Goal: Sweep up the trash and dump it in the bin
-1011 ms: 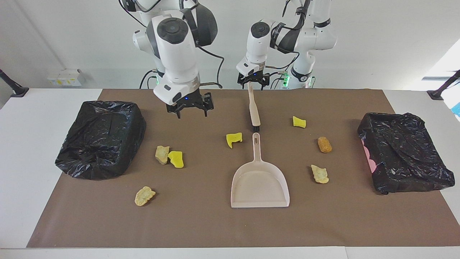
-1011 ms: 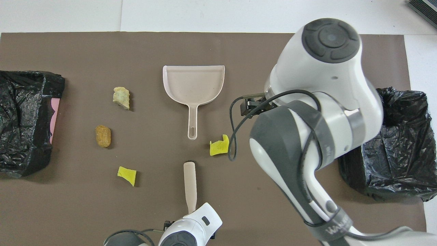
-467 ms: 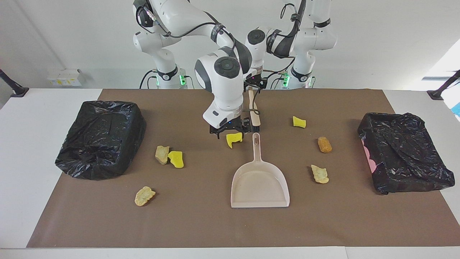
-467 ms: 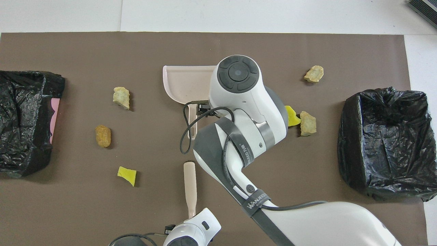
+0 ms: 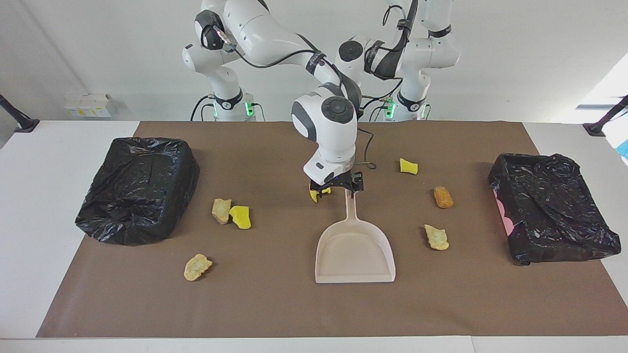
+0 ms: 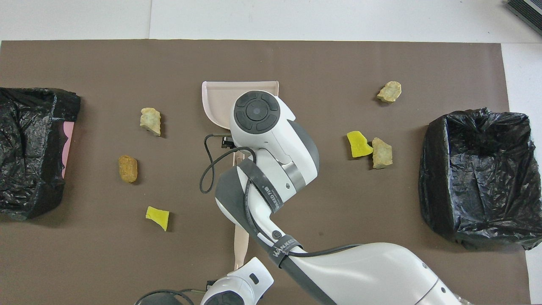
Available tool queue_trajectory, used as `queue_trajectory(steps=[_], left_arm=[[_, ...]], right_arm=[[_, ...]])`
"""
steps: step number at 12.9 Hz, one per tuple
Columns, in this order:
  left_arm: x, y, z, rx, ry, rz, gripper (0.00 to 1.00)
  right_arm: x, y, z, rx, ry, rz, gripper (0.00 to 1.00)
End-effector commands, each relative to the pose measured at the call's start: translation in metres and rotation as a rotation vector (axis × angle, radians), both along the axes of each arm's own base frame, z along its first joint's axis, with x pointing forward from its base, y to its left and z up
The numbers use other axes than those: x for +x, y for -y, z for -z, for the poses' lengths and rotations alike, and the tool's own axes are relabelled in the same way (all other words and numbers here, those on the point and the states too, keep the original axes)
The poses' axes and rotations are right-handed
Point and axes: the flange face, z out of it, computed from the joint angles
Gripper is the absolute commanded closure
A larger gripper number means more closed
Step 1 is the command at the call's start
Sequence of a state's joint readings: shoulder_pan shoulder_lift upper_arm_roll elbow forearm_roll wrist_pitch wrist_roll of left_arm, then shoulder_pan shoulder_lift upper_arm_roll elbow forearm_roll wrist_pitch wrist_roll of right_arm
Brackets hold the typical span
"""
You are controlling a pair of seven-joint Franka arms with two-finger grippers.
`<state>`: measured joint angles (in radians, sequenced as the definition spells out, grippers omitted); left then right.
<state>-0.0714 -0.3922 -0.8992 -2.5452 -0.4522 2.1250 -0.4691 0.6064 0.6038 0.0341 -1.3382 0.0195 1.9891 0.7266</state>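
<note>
The dustpan's opening (image 5: 355,279) points away from the orange-brown trash; next my right gripper grabs the dustpan's handle (image 5: 351,206) and turns the opening toward it before my left gripper sweeps.
The beige dustpan (image 5: 354,250) lies mid-table, its handle pointing toward the robots; part of its pan shows in the overhead view (image 6: 218,101). My right gripper (image 5: 338,192) is open and low over the end of that handle, beside a yellow sponge chunk (image 5: 315,195). My left gripper is hidden by the right arm in the facing view. In the overhead view it sits at the end of the beige brush (image 6: 240,250). Several trash bits lie around: yellow (image 5: 408,166), orange-brown (image 5: 443,197), tan (image 5: 436,237), tan (image 5: 221,211), yellow (image 5: 240,217), tan (image 5: 197,267).
A bin lined with a black bag (image 5: 137,189) stands at the right arm's end of the table. Another black-lined bin (image 5: 552,206) stands at the left arm's end. A brown mat (image 5: 274,304) covers the table.
My right arm has swung from beside the bin at its end across to the dustpan handle and come down. The brush and the left arm have stayed put.
</note>
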Motion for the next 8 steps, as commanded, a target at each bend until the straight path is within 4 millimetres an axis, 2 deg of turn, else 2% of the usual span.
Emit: queue_trajectory(steps=[1,2,4,7,8], left_arm=[[0.009,-0.014,-0.013,0.013,-0.046,-0.03,1.0],[0.022,-0.028,-0.026,0.007,-0.055,-0.075,1.0],[0.039,-0.058,-0.043,0.046,-0.054,-0.12,1.0],[0.063,-0.104,-0.064,0.081,-0.05,-0.207,1.0],[0.063,-0.114,-0.064,0.128,-0.061,-0.251,1.0]], right_arm=[[0.006,-0.008,0.011,0.024,0.025,0.032,0.0],[0.008,-0.008,0.02,0.021,0.024,0.033,0.0],[0.01,-0.01,0.029,0.027,0.031,0.035,0.1],[0.011,-0.011,0.032,0.015,0.055,0.02,0.25],[0.011,-0.011,0.031,0.018,0.062,0.013,0.38]])
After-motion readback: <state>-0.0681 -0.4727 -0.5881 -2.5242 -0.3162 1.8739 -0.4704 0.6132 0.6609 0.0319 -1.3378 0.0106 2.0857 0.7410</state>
